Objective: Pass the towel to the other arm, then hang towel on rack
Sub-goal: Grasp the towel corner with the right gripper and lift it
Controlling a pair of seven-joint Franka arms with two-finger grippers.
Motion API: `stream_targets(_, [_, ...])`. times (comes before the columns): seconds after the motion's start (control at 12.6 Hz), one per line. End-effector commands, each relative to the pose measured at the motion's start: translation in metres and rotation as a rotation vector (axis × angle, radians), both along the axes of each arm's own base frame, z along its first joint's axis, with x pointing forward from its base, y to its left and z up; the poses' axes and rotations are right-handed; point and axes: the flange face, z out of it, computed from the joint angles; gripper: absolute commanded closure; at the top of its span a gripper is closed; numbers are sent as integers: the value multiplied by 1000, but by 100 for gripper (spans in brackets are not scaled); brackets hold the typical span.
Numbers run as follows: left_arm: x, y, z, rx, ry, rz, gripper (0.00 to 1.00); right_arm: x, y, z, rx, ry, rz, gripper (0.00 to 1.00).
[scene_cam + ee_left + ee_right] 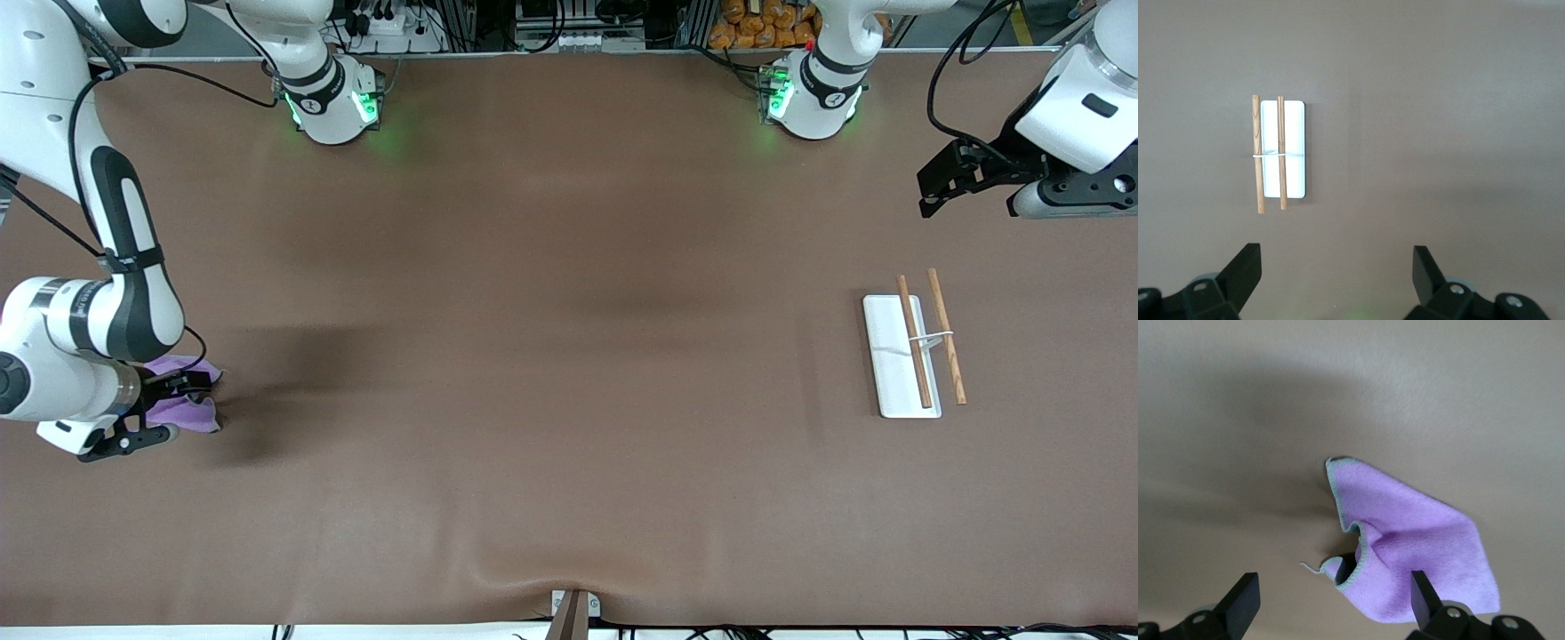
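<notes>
My gripper will reveal a grey bottom side on the towel point(192, 414) when it lifts the towel, because a dark patch point(1347, 567) can be seen inside the towel's curled edge.
The towel point(191, 411) lies purple face up and rumpled on the brown table at the right arm's end; in the right wrist view point(1411, 543) a folded grey-edged corner rises between the jaws. My right gripper point(167, 411) point(1331, 600) is open and low over the towel, one finger point(1423, 595) over the cloth, the other point(1241, 600) over bare table. The rack point(889, 360) point(1293, 150), a white plate with two brown rods and a wire, stands at the left arm's end. My left gripper point(930, 188) point(1335, 273) is open and empty, waiting high over the table with the rack in its view.
Both arm bases point(333, 102) point(813, 98) stand along the table's edge farthest from the front camera. The brown mat point(551, 356) has a low wrinkle point(533, 569) near the front edge, by a small bracket point(573, 609).
</notes>
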Motion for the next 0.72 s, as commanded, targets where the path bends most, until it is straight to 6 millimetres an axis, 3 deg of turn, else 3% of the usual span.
stream_targets(0.0, [-6,5,7,-11,-3,-3,0,-13,-5,-16,1,32,41,9])
stream_targets(0.16, [-5,6,6,-11,-3,-3,0,-23,-20,-26,8,53,19,11])
stream_targets(0.48, [-5,6,6,-11,-1,-5,0,-27,-24,-36,12,48,17,26])
stream_targets(0.64, [-4,13,5,-11,0,6,0,-26,-23,-38,12,48,19,51])
